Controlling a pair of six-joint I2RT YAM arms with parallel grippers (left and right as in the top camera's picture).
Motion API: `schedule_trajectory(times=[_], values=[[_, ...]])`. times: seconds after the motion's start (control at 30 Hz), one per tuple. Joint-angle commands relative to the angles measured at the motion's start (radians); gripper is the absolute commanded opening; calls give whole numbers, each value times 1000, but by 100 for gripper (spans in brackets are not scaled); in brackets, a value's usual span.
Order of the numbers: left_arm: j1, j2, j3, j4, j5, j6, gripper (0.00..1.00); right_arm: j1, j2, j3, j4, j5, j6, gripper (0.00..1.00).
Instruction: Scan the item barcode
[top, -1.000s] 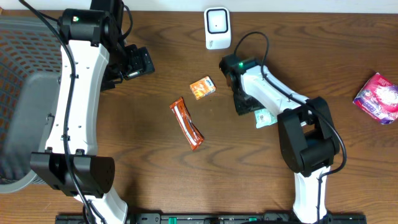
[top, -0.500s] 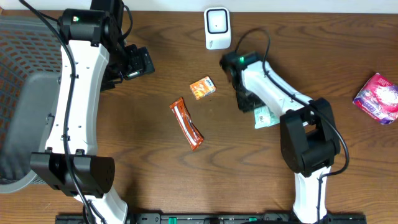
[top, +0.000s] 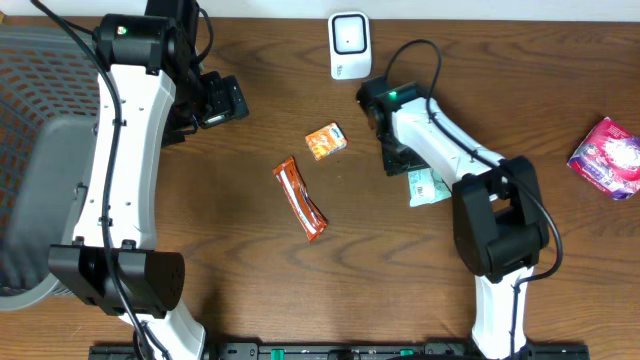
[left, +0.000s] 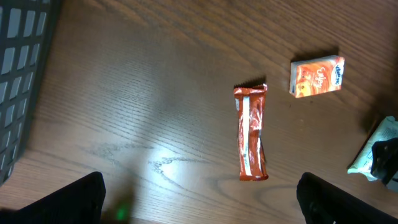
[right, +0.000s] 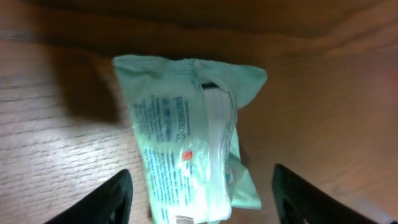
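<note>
The wipes packet's barcode (right: 185, 219) points up, away from the scanner's upturned side, so the robot's right gripper should turn the packet over by its side edge (top: 447, 189) before carrying it across.
A pale green wipes packet (right: 186, 149) lies flat on the wooden table, with a bit of barcode at its lower edge (right: 184, 218). My right gripper (right: 202, 202) hangs over it, open. Its dark fingers (right: 106, 200) stand either side of the packet with gaps, touching nothing. From overhead the packet (top: 428, 187) pokes out beside the right gripper (top: 398, 160). The white scanner (top: 349, 45) stands at the table's far edge. My left gripper (top: 225, 100) is open and empty at the far left; in its own view the left gripper (left: 202, 205) looks down on an orange snack bar and a small orange box on the wood.
An orange snack bar (top: 301, 198) and a small orange box (top: 326, 141) lie mid-table, with the bar (left: 250, 132) and box (left: 316, 76) also in the left wrist view. A pink packet (top: 608, 155) sits far right. A grey mesh basket (top: 30, 150) fills the left side.
The right arm has shifted slightly right and toward the far edge over the green packet, and its jaws narrowed, then widened again. The left arm has not moved.
</note>
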Motion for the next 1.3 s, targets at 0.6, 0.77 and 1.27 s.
schedule_trajectory(times=[0.6, 0.77, 1.27], values=[[3, 9, 2, -5, -6, -2, 98, -457, -13, -46, -17, -937, -530, 66], [3, 9, 2, -5, -6, -2, 98, -443, -13, -153, 126, -958, -510, 64], [3, 9, 2, -5, -6, -2, 98, -412, -34, -219, 247, -855, -393, 1]])
